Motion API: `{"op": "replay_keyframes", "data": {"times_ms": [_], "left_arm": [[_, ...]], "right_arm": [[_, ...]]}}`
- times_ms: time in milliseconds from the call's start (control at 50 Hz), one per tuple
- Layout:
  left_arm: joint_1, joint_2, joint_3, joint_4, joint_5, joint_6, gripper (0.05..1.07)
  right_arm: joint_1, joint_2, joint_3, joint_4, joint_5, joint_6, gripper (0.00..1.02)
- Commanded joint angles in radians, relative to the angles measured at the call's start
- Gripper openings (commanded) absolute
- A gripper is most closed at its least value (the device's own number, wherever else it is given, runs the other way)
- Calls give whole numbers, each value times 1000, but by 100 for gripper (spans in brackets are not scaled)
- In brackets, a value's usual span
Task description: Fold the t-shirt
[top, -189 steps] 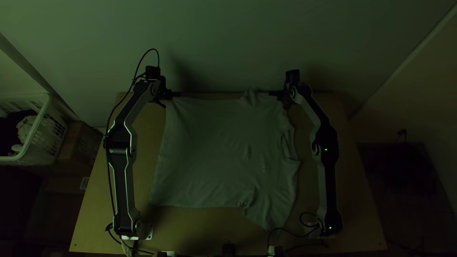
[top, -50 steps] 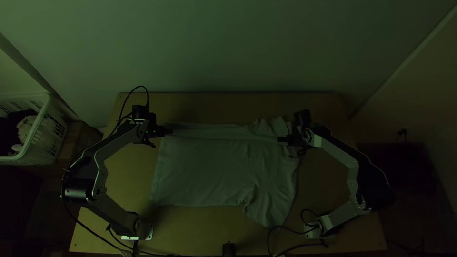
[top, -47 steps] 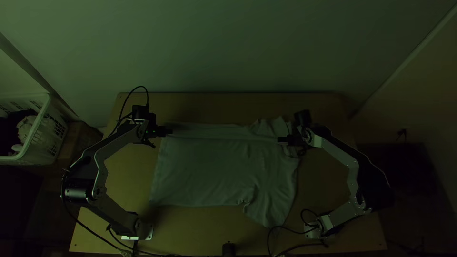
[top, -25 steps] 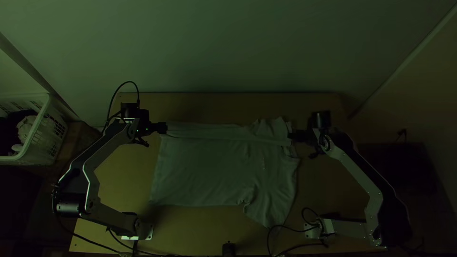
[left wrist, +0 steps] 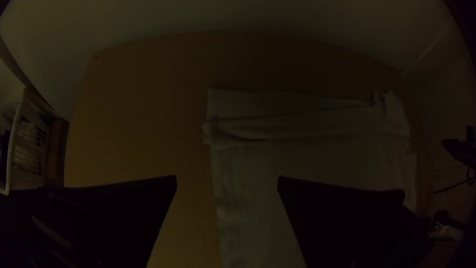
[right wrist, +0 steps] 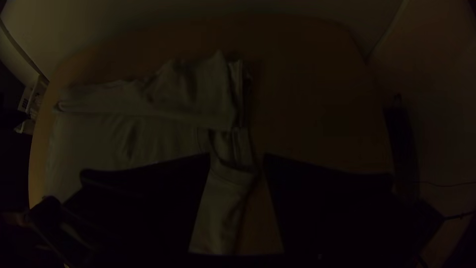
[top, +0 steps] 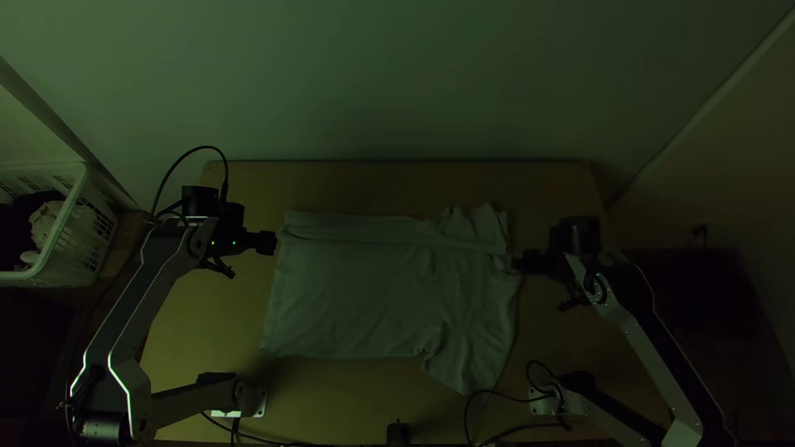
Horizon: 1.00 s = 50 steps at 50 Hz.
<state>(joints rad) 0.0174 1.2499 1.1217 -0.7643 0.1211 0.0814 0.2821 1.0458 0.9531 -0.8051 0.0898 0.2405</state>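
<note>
My gripper will make the near sleeve (top: 469, 369) go along with the t-shirt and end up hidden when I fold it toward the t-shirt's folded part, because the sleeve lies loose and wrinkled (top: 443, 339).
My left gripper (top: 267, 242) is over the t-shirt's left edge in the top view, and my right gripper (top: 522, 263) is at its right edge. The pale t-shirt (top: 364, 298) lies on the table with its far edge folded over once in a narrow band; one sleeve points toward the near edge. In the left wrist view my left gripper (left wrist: 227, 179) stands open, with the shirt (left wrist: 322, 159) and bare wood beyond its fingers. My right gripper (right wrist: 237, 156) is open too in the right wrist view, the folded band of the shirt (right wrist: 193, 99) lying beyond it.
The wooden table (top: 397, 184) has a bare strip along its far edge, by the wall. A white basket (top: 70, 223) with cloth inside stands off the table at the left. Cables (top: 489, 394) run near the right arm's base, and a small black object (top: 397, 434) sits at the near edge.
The shirt's far edge has come toward the near side and now lies folded over. Both grippers came nearer with it, let go, then drew outward, left and right, while the shirt stayed put.
</note>
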Motion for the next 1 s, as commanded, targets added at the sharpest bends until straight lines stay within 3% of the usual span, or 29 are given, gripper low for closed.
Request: {"op": "replay_keyframes", "data": {"times_ms": [0, 200, 460, 560, 640, 700, 740, 820, 980], "left_arm": [[12, -86, -26, -75, 12, 32, 103], [13, -89, -48, -310, 23, 78, 103], [-40, -136, -174, -455, 23, 83, 103], [-53, -153, -232, -446, 5, 92, 103], [-65, -162, -272, -432, -24, 112, 103], [-93, -170, -298, -428, -69, 116, 102], [-112, -178, -321, -429, -90, 123, 102], [-139, -187, -362, -432, -127, 136, 102], [-191, -168, -411, -435, -190, 143, 101]], "right_arm": [[35, -52, -37, -52, 2, 42, 54], [89, -90, -68, -155, 1, 54, 63], [129, -133, -97, -212, 1, 54, 63], [132, -133, -108, -229, -1, 56, 63], [157, -141, -108, -250, -2, 102, 65], [164, -147, -108, -315, -25, 137, 84], [172, -141, -112, -341, -39, 172, 90], [173, -130, -120, -352, -88, 181, 90], [175, -121, -129, -359, -110, 181, 90]]}}
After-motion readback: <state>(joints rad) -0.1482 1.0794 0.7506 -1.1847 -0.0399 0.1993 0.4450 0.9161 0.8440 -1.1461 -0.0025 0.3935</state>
